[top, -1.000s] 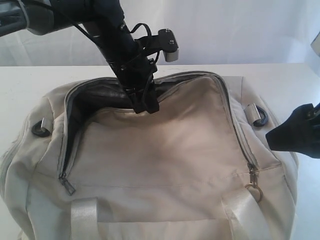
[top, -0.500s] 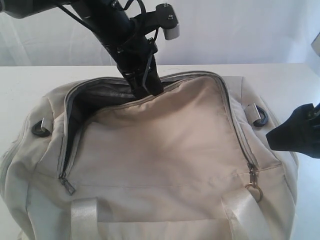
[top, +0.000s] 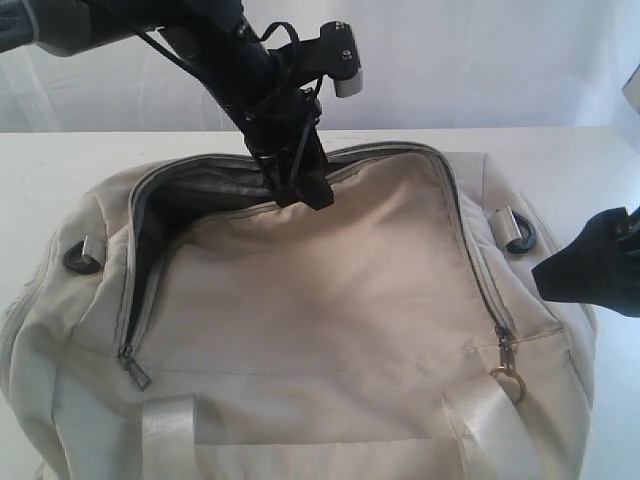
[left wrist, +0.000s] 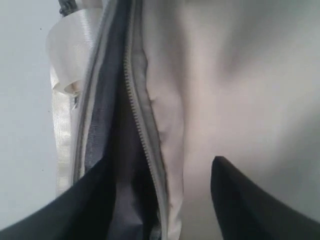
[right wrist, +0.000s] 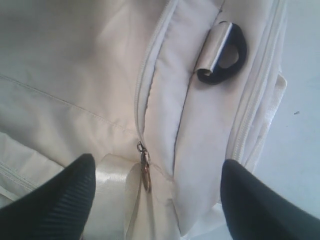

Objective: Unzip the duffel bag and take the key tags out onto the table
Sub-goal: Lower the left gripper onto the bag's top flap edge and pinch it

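The beige flap [top: 325, 290] lies over the bag's opening. My left gripper should first pinch the flap's back zipper edge [top: 258, 210] and fold it toward the bag's near side.
The cream duffel bag [top: 330, 290] fills the table [top: 50, 160]. Its grey zipper [top: 135, 300] stands undone along the left side and the back, showing dark lining [top: 200, 190]. My left gripper [top: 308, 190] is at the back opening, open [left wrist: 162, 160]. One finger [left wrist: 55, 210] is over the lining and the other [left wrist: 250, 200] over the beige flap, with the zipper edge [left wrist: 145, 145] between them. My right gripper [top: 590, 262] hovers open [right wrist: 157, 160] beside the bag's right end, above the metal ring pull [right wrist: 145, 172]. The key tags are hidden.
Satin handles [top: 170, 430] lie at the bag's near side. Black strap rings sit at the bag's left end [top: 80, 258] and right end [top: 518, 232]. Bare table [right wrist: 300, 100] shows past the bag's right end, and a white backdrop stands behind.
The left gripper first rose from the back opening and shifted a little right, then dipped again to the flap's edge. The right arm and the bag have not moved.
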Robot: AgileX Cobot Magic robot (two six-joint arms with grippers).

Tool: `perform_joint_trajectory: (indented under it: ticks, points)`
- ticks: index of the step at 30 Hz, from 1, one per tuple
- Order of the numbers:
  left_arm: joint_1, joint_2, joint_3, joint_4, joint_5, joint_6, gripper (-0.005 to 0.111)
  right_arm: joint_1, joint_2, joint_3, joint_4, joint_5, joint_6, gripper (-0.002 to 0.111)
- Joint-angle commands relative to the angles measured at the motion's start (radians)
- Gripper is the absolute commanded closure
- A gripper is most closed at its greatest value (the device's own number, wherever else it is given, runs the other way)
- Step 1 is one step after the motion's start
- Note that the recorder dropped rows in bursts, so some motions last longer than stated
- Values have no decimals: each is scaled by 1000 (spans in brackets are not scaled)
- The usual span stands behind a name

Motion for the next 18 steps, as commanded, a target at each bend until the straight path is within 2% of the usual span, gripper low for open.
perform_joint_trajectory:
  ticks: [1,6,18]
  points:
    - [1,15,6,-20,9,5,52,-5,-6,3,0,-3,1,42]
    - [1,19,6,-29,23,5,63,-5,-6,3,0,-3,1,42]
    - [1,19,6,-48,59,5,100,-5,-6,3,-2,-8,1,42]
